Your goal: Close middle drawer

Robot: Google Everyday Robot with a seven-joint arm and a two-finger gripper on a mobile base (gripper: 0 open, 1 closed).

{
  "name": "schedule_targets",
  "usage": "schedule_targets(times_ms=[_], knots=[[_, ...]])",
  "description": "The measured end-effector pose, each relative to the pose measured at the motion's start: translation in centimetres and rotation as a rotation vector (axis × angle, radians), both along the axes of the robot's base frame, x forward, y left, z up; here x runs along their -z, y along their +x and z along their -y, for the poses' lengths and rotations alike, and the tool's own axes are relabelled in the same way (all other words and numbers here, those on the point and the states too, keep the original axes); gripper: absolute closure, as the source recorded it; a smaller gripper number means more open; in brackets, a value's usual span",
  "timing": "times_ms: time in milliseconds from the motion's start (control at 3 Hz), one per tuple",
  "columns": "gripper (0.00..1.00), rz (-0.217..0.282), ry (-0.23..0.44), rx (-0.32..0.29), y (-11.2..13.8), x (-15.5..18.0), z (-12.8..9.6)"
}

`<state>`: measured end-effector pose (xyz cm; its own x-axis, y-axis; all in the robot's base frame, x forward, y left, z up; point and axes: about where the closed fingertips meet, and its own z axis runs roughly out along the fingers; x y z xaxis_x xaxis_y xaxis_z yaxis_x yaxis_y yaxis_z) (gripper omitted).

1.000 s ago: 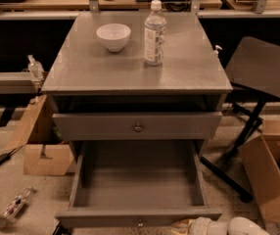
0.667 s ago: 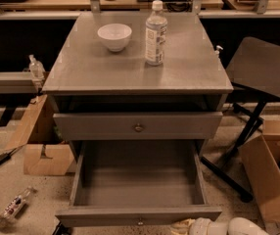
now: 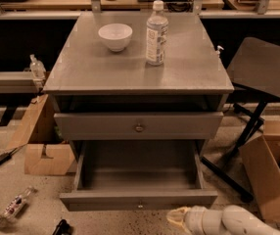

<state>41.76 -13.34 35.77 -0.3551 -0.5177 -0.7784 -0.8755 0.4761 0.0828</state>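
Note:
I go on pushing the empty drawer toward the grey cabinet (image 3: 138, 149) before it closes, since my gripper's fingers face the middle drawer's flat front (image 3: 169, 199).
The grey cabinet (image 3: 138, 77) faces me. Its middle drawer (image 3: 138, 199) is pulled far out and its plain grey box (image 3: 138, 168) is empty. The drawer's wide flat front has a small knob at its centre. The upper drawer (image 3: 139, 127), with a brass knob, stands slightly out above it. The lowest drawer is hidden. My gripper (image 3: 178, 219), a pale yellowish tip on a white arm (image 3: 228, 222), is at the bottom edge of the view. It sits just in front of the right part of the middle drawer's front. I cannot tell whether it touches.
A white bowl (image 3: 115, 36) and a plastic water bottle (image 3: 156, 33) stand on the cabinet top. Cardboard boxes lie on the floor at left (image 3: 44, 151) and right (image 3: 267, 177). A dark folding table (image 3: 267, 72) stands at the right. Small items lie on the floor at left.
The middle drawer's front has moved a little way in toward the cabinet. The gripper and white arm have moved forward and show more in the view.

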Motion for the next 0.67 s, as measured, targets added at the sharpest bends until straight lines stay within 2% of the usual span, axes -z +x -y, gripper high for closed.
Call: schedule_targets(times_ms=[333, 667], knots=[[1.0, 0.06, 0.003, -0.024, 5.12, -1.18, -1.88], [1.0, 0.06, 0.003, -0.024, 5.0, -1.18, -1.86]])
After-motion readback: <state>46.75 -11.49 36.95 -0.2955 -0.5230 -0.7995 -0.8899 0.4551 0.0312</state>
